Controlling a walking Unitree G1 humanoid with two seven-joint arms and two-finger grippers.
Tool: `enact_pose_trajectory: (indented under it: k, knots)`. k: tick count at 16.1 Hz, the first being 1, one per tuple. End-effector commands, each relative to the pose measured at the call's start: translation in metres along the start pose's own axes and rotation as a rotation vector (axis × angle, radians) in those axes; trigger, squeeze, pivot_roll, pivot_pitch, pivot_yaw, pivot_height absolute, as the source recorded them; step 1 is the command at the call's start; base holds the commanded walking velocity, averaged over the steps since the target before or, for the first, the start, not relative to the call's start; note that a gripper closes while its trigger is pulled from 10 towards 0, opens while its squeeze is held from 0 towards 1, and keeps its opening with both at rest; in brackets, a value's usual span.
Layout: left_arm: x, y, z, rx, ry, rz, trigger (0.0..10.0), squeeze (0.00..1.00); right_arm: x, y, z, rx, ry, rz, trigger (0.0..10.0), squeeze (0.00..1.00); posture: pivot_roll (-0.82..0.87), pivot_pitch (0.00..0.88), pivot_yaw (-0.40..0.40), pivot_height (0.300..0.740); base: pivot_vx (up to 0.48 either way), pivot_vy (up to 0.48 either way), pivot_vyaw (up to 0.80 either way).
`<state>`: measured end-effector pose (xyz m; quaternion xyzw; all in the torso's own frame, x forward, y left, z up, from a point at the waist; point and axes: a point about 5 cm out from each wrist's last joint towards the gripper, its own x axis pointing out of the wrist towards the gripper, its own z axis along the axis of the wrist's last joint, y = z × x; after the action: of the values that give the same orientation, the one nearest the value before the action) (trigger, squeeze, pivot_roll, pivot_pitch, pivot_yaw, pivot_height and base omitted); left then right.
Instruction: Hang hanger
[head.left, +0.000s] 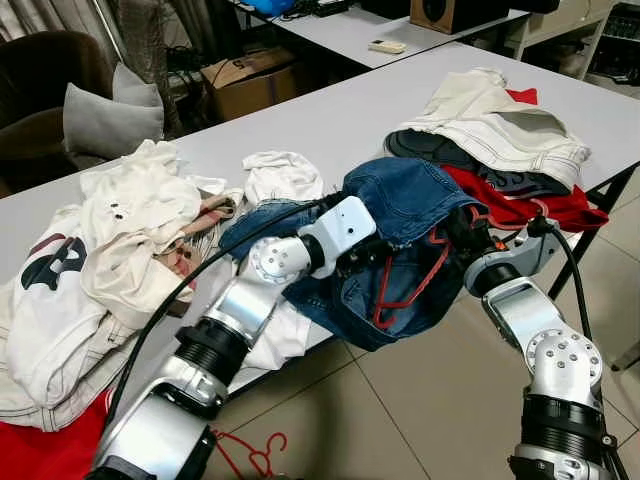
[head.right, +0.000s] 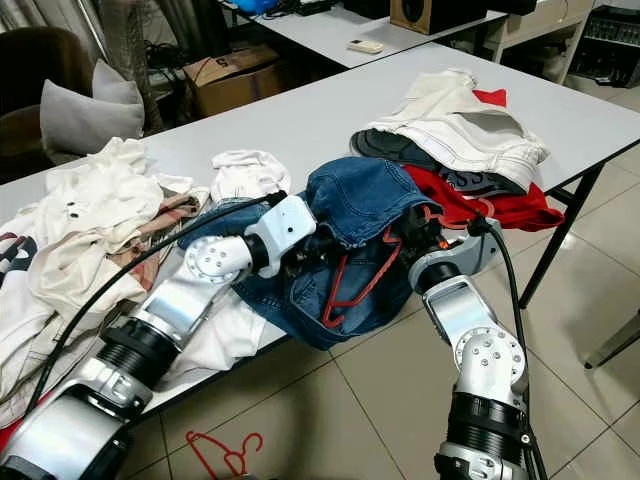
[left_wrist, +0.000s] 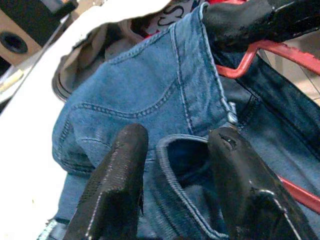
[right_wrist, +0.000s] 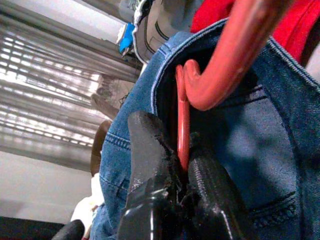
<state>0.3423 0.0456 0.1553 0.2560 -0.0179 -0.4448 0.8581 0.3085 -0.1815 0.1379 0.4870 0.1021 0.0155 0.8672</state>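
My gripper will make the jeans (head.left: 400, 205) follow the red hanger and hang limp when it carries the hanger, because the hanger's wire runs in under the denim edge (head.left: 436, 238).
Blue jeans (head.left: 410, 200) lie bunched at the front edge of the grey table (head.left: 300, 130), partly drooping over it. A red hanger (head.left: 410, 290) hangs against the denim with its hook up near the waistband. My right gripper (head.left: 468, 232) comes in from the right and is shut on the hanger's red wire (right_wrist: 182, 125) just below the hook. My left gripper (head.left: 365, 258) reaches in from the left. In the left wrist view its fingers (left_wrist: 117, 175) stand open on either side of the jeans' waistband edge (left_wrist: 172, 150).
A heap of white clothes (head.left: 110, 240) covers the table's left part. A mixed pile of white, dark and red garments (head.left: 500, 130) lies at the right. A second red hanger (head.left: 250, 450) is on the tiled floor. A cardboard box (head.left: 250, 80) and a grey pillow (head.left: 105, 120) sit beyond the table.
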Motion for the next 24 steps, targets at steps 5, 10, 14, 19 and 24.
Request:
enact_pose_trajectory:
  k: [5, 10, 14, 19, 24]
  knots:
    - [-0.003, 0.006, 0.005, -0.012, -0.022, -0.046, 0.0, 0.0, 0.004, 0.008, -0.002, -0.007, 0.014, 0.033, 10.0, 0.0, -0.22, 0.0, 0.129, 0.74, 0.0, 0.0, 0.0]
    - [-0.006, 0.01, -0.004, 0.062, 0.039, -0.062, 0.0, 0.0, 0.004, 0.009, -0.001, -0.006, 0.01, 0.036, 10.0, 0.0, -0.22, 0.0, 0.132, 0.74, 0.0, 0.0, 0.0]
    - [-0.009, 0.018, -0.009, 0.171, 0.103, -0.061, 0.0, 0.0, 0.003, 0.008, 0.001, -0.006, 0.004, 0.033, 10.0, 0.0, -0.23, 0.0, 0.135, 0.74, 0.0, 0.0, 0.0]
    - [-0.005, 0.023, 0.019, -0.21, -0.1, -0.078, 0.0, 0.0, 0.004, 0.007, 0.0, -0.002, 0.001, 0.032, 10.0, 0.0, -0.22, 0.0, 0.141, 0.74, 0.0, 0.0, 0.0]
    - [-0.016, 0.026, 0.057, -0.476, -0.189, -0.254, 0.0, 0.0, 0.013, 0.011, -0.004, 0.043, -0.037, 0.069, 10.0, 0.0, -0.18, 0.0, 0.172, 0.74, 0.0, 0.0, 0.0]
